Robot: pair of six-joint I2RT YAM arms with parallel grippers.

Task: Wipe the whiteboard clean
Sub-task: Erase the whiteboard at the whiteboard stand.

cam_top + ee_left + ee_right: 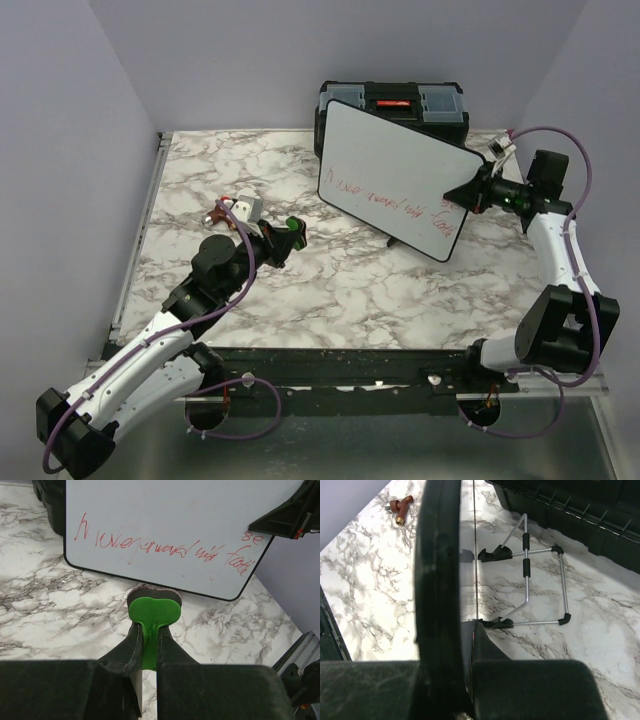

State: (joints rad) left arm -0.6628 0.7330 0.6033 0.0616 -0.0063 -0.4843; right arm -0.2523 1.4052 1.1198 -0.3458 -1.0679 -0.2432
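Observation:
The fingers of the robot's right gripper are crowding the topmost red letters where the eraser must wipe, so next the right gripper lets go and grabs the whiteboard's side edge higher up.
The whiteboard stands tilted on its stand in front of a toolbox, with a line of red handwriting along its lower part. In the left wrist view the whiteboard fills the top, just ahead of the eraser. My left gripper is shut on a green eraser with a dark felt face, held above the table short of the board's lower edge. My right gripper is shut on the board's right edge; there the whiteboard shows edge-on.
A black toolbox with a red latch stands directly behind the board. The board's wire stand with black feet rests on the marble table. A small red-brown object lies on the table at the left.

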